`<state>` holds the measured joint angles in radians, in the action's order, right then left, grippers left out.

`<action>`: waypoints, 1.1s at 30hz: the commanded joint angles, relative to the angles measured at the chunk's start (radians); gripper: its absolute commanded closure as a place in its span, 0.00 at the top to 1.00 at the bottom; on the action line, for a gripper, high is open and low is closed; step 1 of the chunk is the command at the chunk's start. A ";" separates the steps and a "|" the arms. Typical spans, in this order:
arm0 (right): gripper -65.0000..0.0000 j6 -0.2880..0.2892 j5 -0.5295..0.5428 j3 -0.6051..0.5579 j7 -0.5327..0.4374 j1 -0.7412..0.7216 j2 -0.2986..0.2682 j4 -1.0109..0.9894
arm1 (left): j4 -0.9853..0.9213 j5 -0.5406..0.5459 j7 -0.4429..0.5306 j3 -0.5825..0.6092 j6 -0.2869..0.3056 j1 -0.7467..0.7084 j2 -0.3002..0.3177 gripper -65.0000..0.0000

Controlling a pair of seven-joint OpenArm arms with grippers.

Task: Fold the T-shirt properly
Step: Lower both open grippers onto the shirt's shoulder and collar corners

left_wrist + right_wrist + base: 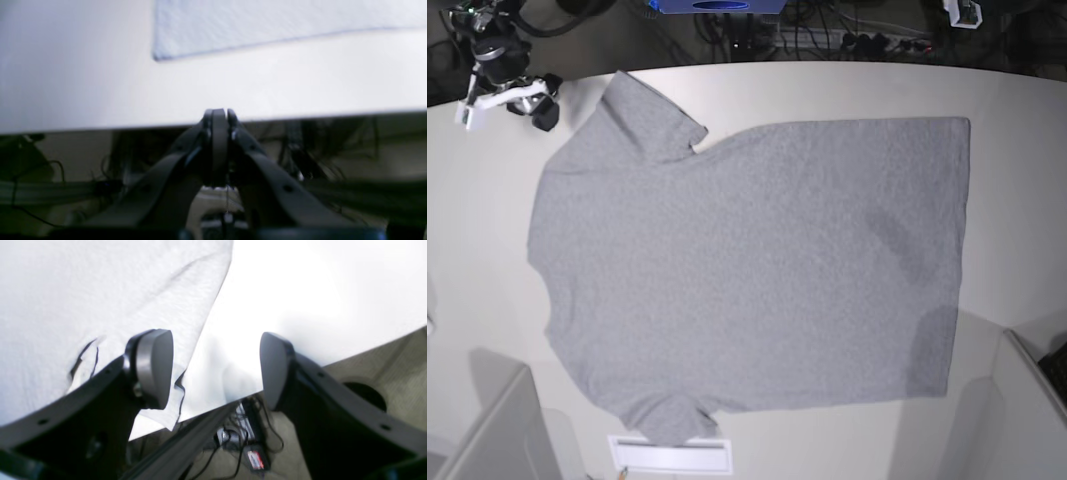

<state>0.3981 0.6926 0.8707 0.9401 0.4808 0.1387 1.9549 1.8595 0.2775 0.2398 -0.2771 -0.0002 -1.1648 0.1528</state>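
Note:
My right gripper should go on moving toward the shirt before it closes, because the near sleeve's edge (194, 344) lines up with the gap between its open fingers. It should then close on that edge (587, 121).
The heather-grey T-shirt (747, 270) lies flat on the white table (847, 90), plain side up, neck end to the left and hem to the right. My right gripper (215, 370) is open at the table's far left corner, and in the base view (542, 100) it sits beside the far sleeve (647, 115). One finger (153, 366) hovers over the sleeve's edge (100, 306); it holds nothing. My left gripper (218, 116) is shut and empty at the table's edge, short of the shirt's hem corner (267, 23).
A white strip (669, 455) lies at the near edge by the near sleeve. Grey boxes stand at the near left (497, 430) and near right (1027, 400). Cables (827, 40) hang behind the far edge.

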 commanded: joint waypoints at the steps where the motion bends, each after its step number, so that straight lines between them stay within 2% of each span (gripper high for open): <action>1: 0.56 -0.001 0.019 0.006 -0.008 -0.012 -0.006 0.004 | 0.013 0.044 0.019 -0.023 -0.004 -0.020 0.000 0.13; 3: 0.56 -0.005 0.019 0.006 0.018 -0.037 -0.006 -0.019 | 0.013 0.144 0.017 -0.057 -0.002 -0.017 0.003 0.33; 5: 0.56 -0.031 0.017 0.006 0.043 -0.063 -0.006 -0.047 | 0.013 0.250 0.013 -0.087 0.038 -0.016 0.006 0.47; 10: 0.56 -0.081 0.017 -0.002 0.055 -0.095 -0.006 -0.137 | 0.007 0.447 0.008 -0.175 0.196 -0.013 0.006 0.52; 13: 0.56 -0.089 0.017 -0.003 0.052 -0.098 -0.006 -0.182 | 0.002 0.493 -0.013 -0.205 0.228 0.013 0.006 0.52; 15: 0.56 -0.089 0.017 -0.005 0.056 -0.098 -0.006 -0.183 | -0.004 0.497 -0.101 -0.242 0.228 0.046 0.004 0.52; 18: 0.56 -0.089 0.017 -0.069 0.055 -0.081 -0.006 -0.188 | -0.013 0.498 -0.267 -0.324 0.237 0.116 -0.003 0.52; 23: 0.56 -0.089 0.020 -0.179 0.047 -0.047 -0.003 -0.188 | -0.025 0.498 -0.488 -0.486 0.380 0.234 -0.078 0.52; 25: 0.56 -0.092 0.023 -0.207 0.046 -0.038 -0.001 -0.190 | -0.025 0.498 -0.606 -0.568 0.432 0.288 -0.106 0.52; 30: 0.56 -0.092 0.025 -0.215 0.046 -0.037 -0.001 -0.190 | -0.034 0.490 -0.865 -0.729 0.532 0.426 -0.149 0.52; 33: 0.56 -0.092 0.025 -0.215 0.046 -0.040 0.000 -0.197 | -0.070 0.487 -0.933 -0.761 0.558 0.490 -0.155 0.52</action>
<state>0.3069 0.7334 0.6563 0.9653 0.4332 0.1379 1.7569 1.7760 0.7517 -0.7082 -1.0294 0.5507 -0.6613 -0.0132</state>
